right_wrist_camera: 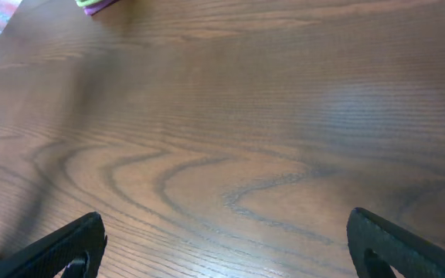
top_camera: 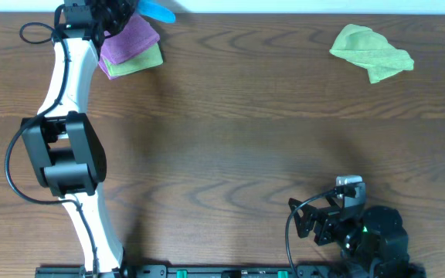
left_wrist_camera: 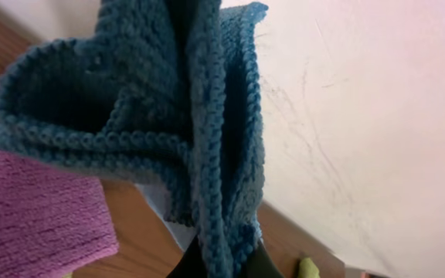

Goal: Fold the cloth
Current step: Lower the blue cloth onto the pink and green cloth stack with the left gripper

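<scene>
The blue cloth (top_camera: 157,10) hangs folded above the stacked purple cloth (top_camera: 133,40), so the robot's left gripper should carry on lowering it and let go once it lies across the stack.
My left gripper (top_camera: 122,11) is at the table's far left corner, shut on a blue knitted cloth (left_wrist_camera: 161,116) that hangs folded from its jaws (left_wrist_camera: 226,259); in the overhead view the blue cloth (top_camera: 157,11) sticks out past the table's back edge. Beside it a purple folded cloth (top_camera: 130,38) lies on a green folded cloth (top_camera: 137,63). A crumpled light green cloth (top_camera: 371,51) lies at the far right. My right gripper (right_wrist_camera: 222,239) is open and empty over bare wood near the front right (top_camera: 327,220).
The wooden table (top_camera: 230,147) ends at a white wall or floor strip along the back edge. The left arm (top_camera: 68,154) stretches along the table's left side. The purple and green stack also shows in the right wrist view (right_wrist_camera: 95,5).
</scene>
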Robot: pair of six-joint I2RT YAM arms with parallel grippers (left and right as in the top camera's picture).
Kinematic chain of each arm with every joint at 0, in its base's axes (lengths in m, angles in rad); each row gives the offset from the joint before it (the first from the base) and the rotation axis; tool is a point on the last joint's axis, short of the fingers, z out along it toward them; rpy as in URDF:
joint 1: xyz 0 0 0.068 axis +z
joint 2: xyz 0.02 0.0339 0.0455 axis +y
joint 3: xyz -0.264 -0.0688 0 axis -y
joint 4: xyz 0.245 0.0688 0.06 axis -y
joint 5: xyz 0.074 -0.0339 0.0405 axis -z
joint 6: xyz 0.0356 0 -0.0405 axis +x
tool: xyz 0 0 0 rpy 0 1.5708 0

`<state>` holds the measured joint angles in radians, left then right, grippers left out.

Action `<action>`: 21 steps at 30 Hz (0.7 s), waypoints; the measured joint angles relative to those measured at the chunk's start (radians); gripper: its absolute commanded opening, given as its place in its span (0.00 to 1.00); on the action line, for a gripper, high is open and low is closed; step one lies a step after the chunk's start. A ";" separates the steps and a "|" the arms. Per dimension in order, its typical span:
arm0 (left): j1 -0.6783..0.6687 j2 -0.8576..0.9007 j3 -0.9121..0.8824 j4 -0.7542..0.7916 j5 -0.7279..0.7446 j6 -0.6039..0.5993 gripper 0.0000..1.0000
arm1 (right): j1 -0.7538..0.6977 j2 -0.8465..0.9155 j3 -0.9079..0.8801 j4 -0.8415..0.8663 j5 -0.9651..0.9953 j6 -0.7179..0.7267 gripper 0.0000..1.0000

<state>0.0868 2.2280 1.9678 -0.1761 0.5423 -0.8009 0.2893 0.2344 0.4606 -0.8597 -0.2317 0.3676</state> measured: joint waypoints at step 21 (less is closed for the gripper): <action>0.029 0.043 0.002 0.016 -0.060 0.100 0.05 | 0.000 0.000 0.000 0.000 0.000 0.000 0.98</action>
<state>0.1154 2.2707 1.9697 -0.1600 0.4820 -0.7006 0.2893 0.2344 0.4606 -0.8597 -0.2317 0.3676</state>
